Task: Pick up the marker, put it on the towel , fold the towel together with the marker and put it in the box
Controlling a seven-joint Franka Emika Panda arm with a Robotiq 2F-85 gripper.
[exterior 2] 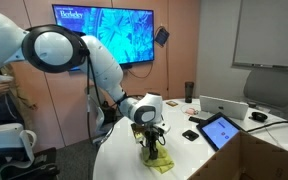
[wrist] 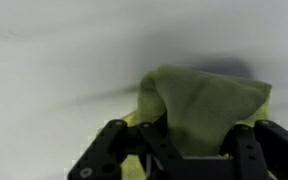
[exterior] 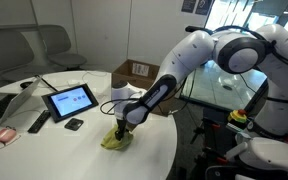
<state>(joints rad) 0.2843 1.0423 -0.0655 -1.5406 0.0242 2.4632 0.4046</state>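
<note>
My gripper is pinching a narrow fold (wrist: 206, 104), and the towel's loose folds (exterior 2: 162, 161) are outside the fingers. Next, I open and gather a thicker bunch before I lift toward the box.
The yellow-green towel (exterior: 115, 141) lies bunched on the white round table (exterior: 74, 150), near its edge in both exterior views. My gripper (exterior: 119, 127) stands straight over it and is shut on a fold of the towel (exterior 2: 156, 155). In the wrist view the cloth (wrist: 204, 110) rises in a hump between the black fingers (wrist: 249, 150), filling the gap. The marker is hidden; whether it is inside the folds cannot be told. The brown cardboard box (exterior: 137, 73) stands at the table's far edge behind the arm, flaps up.
A black-framed tablet (exterior: 69, 100) stands left of the towel, with a small black object (exterior: 74, 124) and a remote (exterior: 38, 122) in front. A laptop (exterior 2: 224, 107) and tablet (exterior 2: 221, 130) lie further along the table. Chairs stand against the wall.
</note>
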